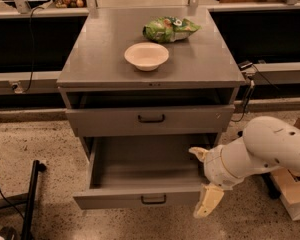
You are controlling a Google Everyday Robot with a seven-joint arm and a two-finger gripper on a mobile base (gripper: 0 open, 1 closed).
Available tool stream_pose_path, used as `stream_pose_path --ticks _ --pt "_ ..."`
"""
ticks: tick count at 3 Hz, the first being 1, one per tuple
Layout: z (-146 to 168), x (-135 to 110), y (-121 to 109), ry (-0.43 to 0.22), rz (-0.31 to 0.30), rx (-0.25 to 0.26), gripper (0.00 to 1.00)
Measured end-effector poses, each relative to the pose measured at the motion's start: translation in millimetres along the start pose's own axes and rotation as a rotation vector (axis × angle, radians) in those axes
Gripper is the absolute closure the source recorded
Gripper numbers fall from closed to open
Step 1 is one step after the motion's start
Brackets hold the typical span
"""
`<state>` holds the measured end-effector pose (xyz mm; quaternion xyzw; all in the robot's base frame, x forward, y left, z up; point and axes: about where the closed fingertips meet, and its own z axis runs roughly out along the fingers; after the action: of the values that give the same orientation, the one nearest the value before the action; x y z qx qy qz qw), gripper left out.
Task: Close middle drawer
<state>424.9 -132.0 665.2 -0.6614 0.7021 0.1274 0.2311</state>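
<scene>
The space before the middle drawer's front (178,214) is open, so the robot's gripper keeps going around the drawer's corner and closes at the front's outer side (180,198), ready to push.
The middle drawer (140,171) of the grey metal cabinet (100,64) is pulled far out. Its low front (115,200) carries a small dark bar handle (153,199), and its box looks empty. Above it is the taller-fronted top drawer (145,120). The lowest drawer is hidden beneath the open one. My gripper (204,180) on the white arm (265,151) is at the open drawer's front right corner. It is open. One cream finger (197,153) is over the drawer's right wall and the other (208,203) is just beyond the front's right end.
A white bowl (146,56) and a green snack bag (169,29) lie on the cabinet top. A black stand leg (31,199) crosses the floor at left. A cardboard box (292,191) sits at right. Cables (245,94) hang by the cabinet's right side.
</scene>
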Motion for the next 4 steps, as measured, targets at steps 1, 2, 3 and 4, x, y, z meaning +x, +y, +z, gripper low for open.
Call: stream_pose_path --ticks 1,2,3,4 --pt "55 14 18 -0.065 -0.017 -0.063 0.00" --pt "119 37 37 -0.196 -0.064 -0.038 0.00" --pt "135 47 46 -0.225 -0.097 -0.043 0.00" --pt "154 59 47 -0.186 -0.060 -0.090 0.00"
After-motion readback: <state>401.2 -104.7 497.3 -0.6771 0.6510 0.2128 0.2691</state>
